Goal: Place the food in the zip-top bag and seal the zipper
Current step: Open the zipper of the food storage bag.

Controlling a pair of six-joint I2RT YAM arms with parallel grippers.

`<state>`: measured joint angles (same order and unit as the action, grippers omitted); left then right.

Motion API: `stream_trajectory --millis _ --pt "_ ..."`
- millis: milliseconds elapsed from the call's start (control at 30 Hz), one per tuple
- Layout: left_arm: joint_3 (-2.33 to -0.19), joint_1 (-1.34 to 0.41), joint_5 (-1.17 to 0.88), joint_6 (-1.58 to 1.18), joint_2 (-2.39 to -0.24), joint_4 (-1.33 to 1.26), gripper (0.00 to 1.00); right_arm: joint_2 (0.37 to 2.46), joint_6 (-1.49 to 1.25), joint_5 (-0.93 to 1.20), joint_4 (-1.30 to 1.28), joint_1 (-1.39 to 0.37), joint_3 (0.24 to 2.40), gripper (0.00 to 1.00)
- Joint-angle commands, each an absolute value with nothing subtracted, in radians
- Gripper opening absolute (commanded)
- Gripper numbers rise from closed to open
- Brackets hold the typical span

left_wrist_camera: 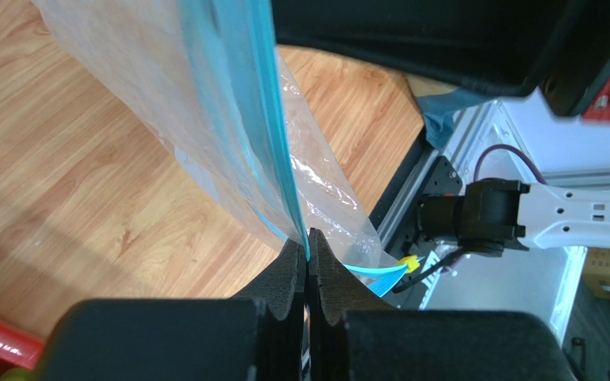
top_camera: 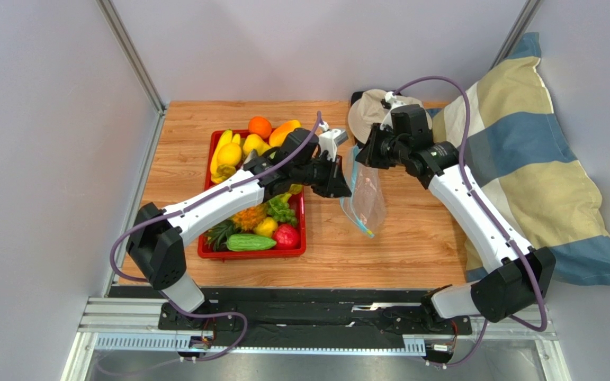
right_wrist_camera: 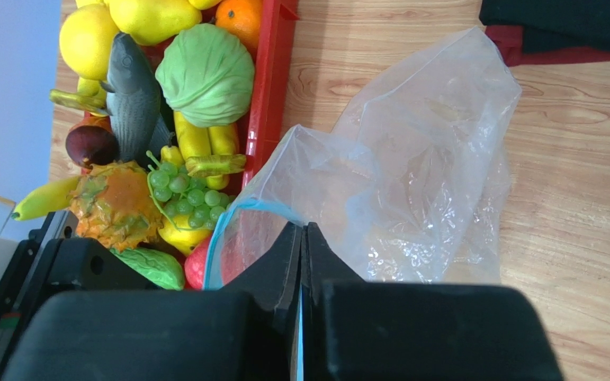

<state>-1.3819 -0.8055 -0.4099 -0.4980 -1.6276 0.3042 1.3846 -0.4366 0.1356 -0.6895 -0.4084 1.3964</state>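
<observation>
The bag's opening is narrow near the yellow tab, a long way from where my right gripper is holding, so my right gripper should grip the zipper edge closer to that tab.
The clear zip-top bag hangs between my two grippers above the wooden table, right of the red tray. My left gripper is shut on the blue-green zipper near the middle of the bag's mouth; the bag takes up part of its wrist view. My right gripper is shut on the zipper at one end, with the bag spread below. The food lies in the tray: green grapes, cucumber, yellow lemon, orange, red fruit. The bag looks empty.
The red tray stands left of centre with several toy foods, including a green cabbage and a grey fish. A tan cap lies at the back. A striped pillow lies along the table's right side.
</observation>
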Motion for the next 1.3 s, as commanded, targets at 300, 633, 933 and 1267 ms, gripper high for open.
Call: stream_trajectory --millis 300,633,933,1267 --pt "-1.299 -0.703 -0.655 -0.504 -1.557 0.181 0.00 1.253 -0.396 0.833 -0.502 -0.170 1.230 0.00" --pt "-1.259 -0.701 -0.701 -0.693 -1.562 -0.020 0.00 1.364 -0.347 0.979 -0.544 -0.129 1.304 0.15" --pt "-1.367 -0.698 -0.512 -0.802 -1.591 0.144 0.00 1.178 -0.255 0.466 -0.772 -0.129 1.344 0.46" --pt "-1.420 -0.700 -0.514 -0.867 -1.640 0.129 0.00 1.146 -0.153 0.479 -0.859 -0.316 1.244 0.23"
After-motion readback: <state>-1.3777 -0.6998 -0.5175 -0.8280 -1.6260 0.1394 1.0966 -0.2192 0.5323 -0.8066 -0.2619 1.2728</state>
